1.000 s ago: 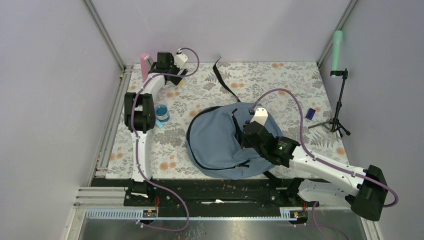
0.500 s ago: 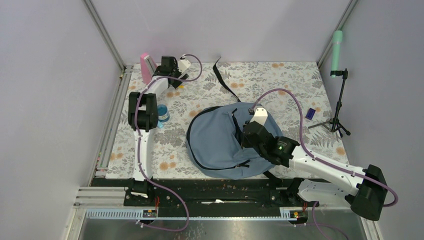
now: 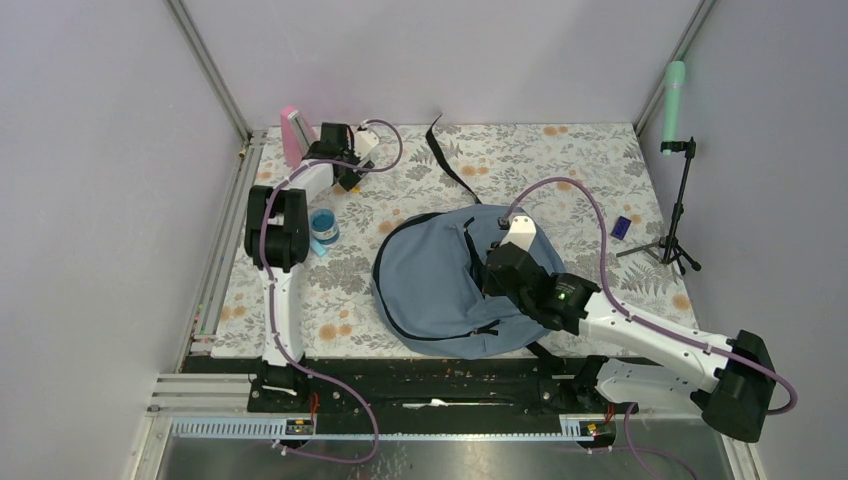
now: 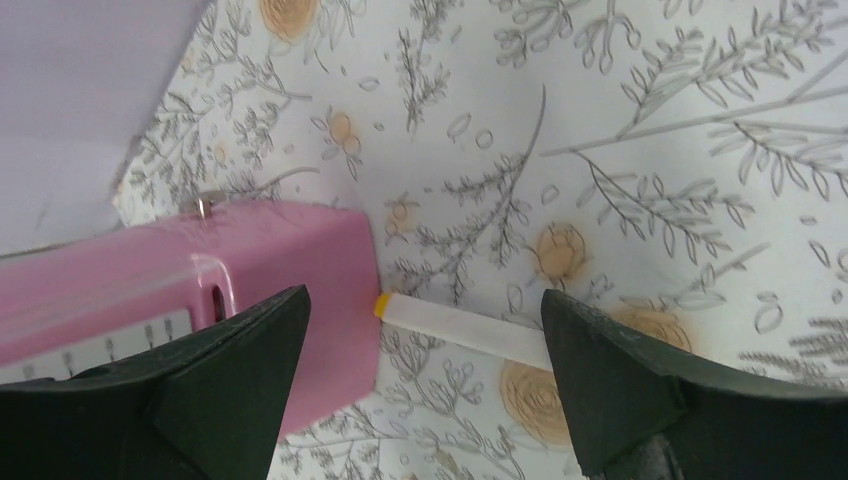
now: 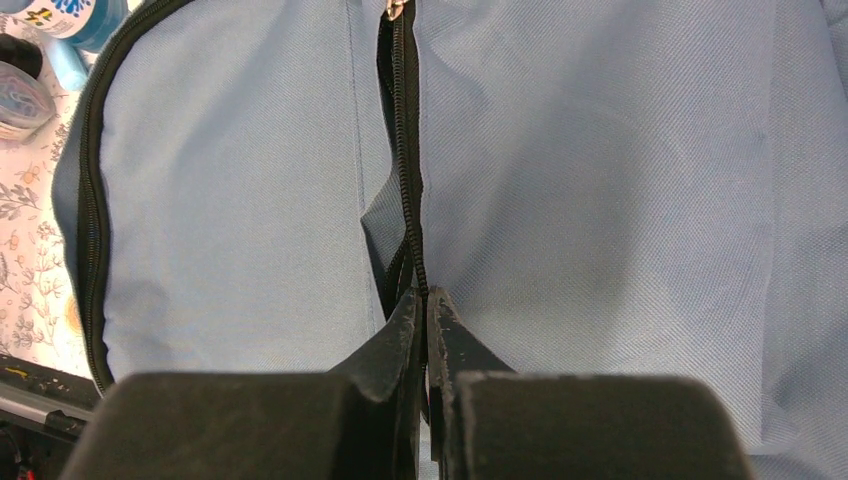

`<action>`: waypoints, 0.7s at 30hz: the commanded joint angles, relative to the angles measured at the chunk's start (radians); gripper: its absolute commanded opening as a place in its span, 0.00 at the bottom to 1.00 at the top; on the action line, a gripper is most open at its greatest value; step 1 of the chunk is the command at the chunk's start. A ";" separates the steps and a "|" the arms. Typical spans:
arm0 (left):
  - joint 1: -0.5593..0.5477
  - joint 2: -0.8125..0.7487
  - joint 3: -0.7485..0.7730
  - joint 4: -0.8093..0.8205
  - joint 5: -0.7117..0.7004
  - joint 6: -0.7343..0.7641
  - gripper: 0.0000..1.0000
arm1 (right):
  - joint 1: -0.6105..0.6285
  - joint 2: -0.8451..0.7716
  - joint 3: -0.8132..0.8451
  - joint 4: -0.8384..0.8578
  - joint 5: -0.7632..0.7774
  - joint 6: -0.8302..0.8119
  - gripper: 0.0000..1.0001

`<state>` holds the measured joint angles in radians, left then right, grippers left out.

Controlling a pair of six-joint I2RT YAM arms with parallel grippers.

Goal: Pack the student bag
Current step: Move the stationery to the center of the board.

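Next, my left gripper lifts, turns its fingers and pinches the yellow end farthest from the pink box, since the white stick (image 4: 465,329) lies lengthwise across the gripper's opening.
The student bag (image 3: 450,285), a large grey-blue backpack, lies flat in the middle of the floral table. My right gripper (image 3: 488,268) rests on it and is shut (image 5: 425,297) on the dark zipper edge (image 5: 404,150) of the bag (image 5: 620,200), lifting a small fold of fabric. At the far left corner my left gripper (image 3: 340,160) hangs open (image 4: 422,295) over a white stick with a yellow tip (image 4: 460,328). That stick lies beside a pink box-like thing (image 4: 260,290) (image 3: 291,135). Nothing is between the left fingers.
A blue-capped jar (image 3: 323,225) stands left of the bag, under the left arm's elbow. A black strap (image 3: 447,160) trails toward the back. A small dark blue item (image 3: 620,227) and a tripod with a green microphone (image 3: 677,150) are at the right.
The left gripper has shifted slightly nearer and lower beside the pink thing, and its elbow has swung a little left. The right arm and the bag have not moved.
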<state>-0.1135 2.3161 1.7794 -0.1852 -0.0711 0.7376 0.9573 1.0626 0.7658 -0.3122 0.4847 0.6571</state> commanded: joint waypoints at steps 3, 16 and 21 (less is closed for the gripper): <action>-0.012 -0.112 -0.114 -0.065 -0.042 -0.059 0.91 | 0.006 -0.073 -0.003 0.014 -0.022 0.029 0.00; -0.012 -0.158 0.041 -0.280 -0.022 -0.429 0.89 | 0.006 -0.165 -0.016 0.000 -0.037 0.002 0.00; -0.007 -0.046 0.220 -0.462 -0.053 -0.628 0.83 | 0.006 -0.201 -0.031 -0.014 -0.030 0.001 0.00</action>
<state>-0.1234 2.2066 1.8717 -0.5106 -0.0933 0.3149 0.9573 0.9150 0.7326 -0.3466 0.4572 0.6598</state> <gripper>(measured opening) 0.857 0.022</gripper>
